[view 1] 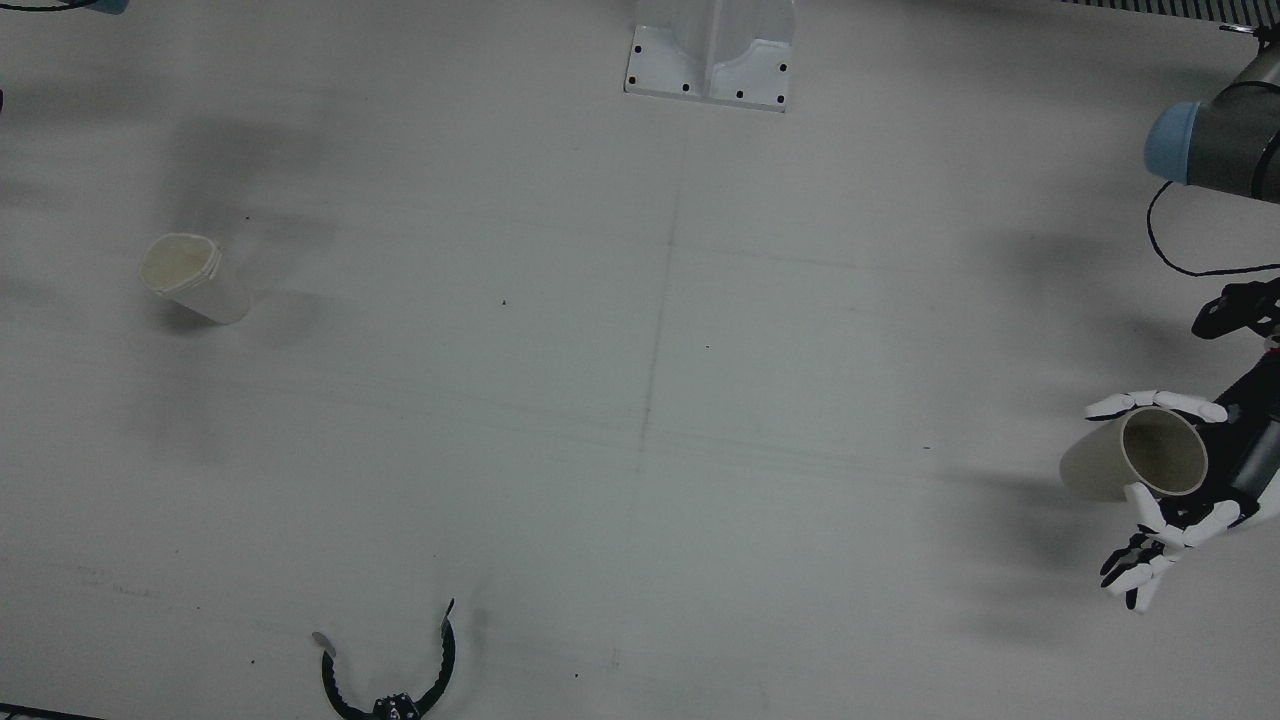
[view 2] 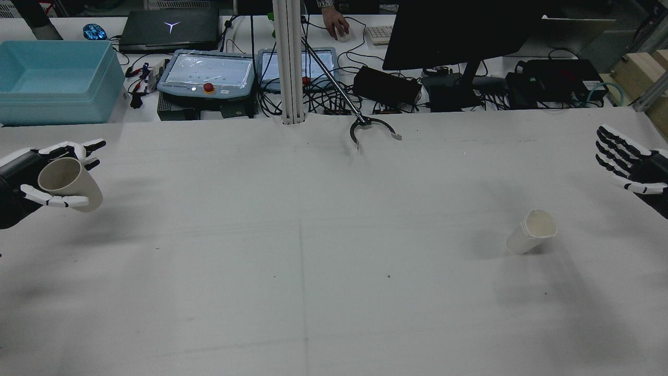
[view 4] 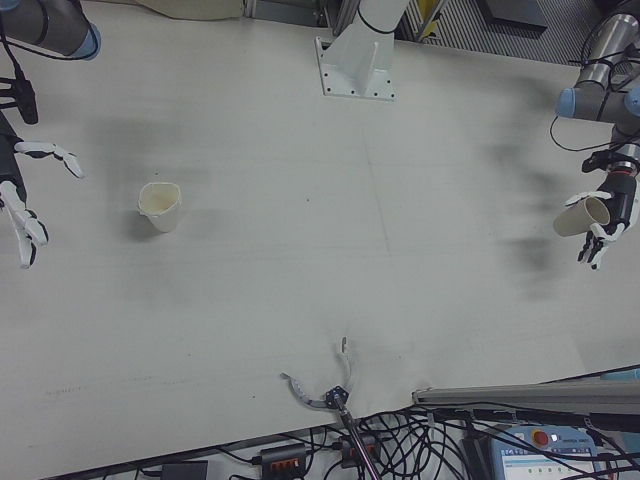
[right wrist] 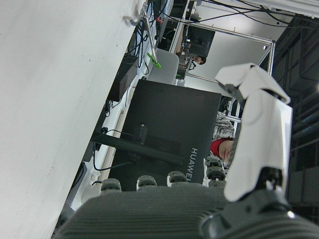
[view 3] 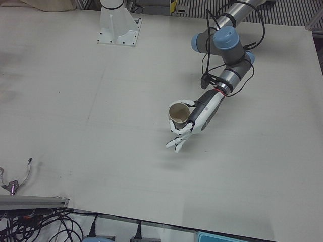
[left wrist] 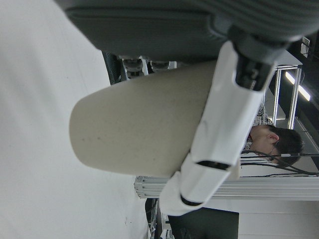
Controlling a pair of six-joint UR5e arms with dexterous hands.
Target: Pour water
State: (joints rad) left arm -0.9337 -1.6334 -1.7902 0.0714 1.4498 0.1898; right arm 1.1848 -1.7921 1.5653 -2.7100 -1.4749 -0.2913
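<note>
The white cup (view 1: 211, 292) is soft, and its rim (view 1: 214, 254) is already bent out of round. So its opening will be squeezed narrower when I pick it up with my right gripper.
My left hand (view 2: 23, 175) is shut on a beige paper cup (view 2: 68, 183) and holds it tilted above the table at the robot's left edge. The same cup (view 1: 1150, 455) shows its mouth in the front view, and I see no water inside. In the left hand view the cup (left wrist: 144, 129) fills the frame, with a white finger (left wrist: 219, 129) across it. A second paper cup (view 2: 532, 232), its rim dented, stands on the table on the robot's right half; it is the cup (view 1: 190, 278) at the front view's left. My right hand (view 2: 629, 163) hovers open beyond it, holding nothing.
A black claw-shaped grabber (view 1: 390, 675) lies at the table's far edge, the same grabber (view 2: 373, 128) in the rear view. A white pedestal base (view 1: 710, 65) stands at the middle. Beyond the table are teach pendants, cables and a blue bin (view 2: 52, 78).
</note>
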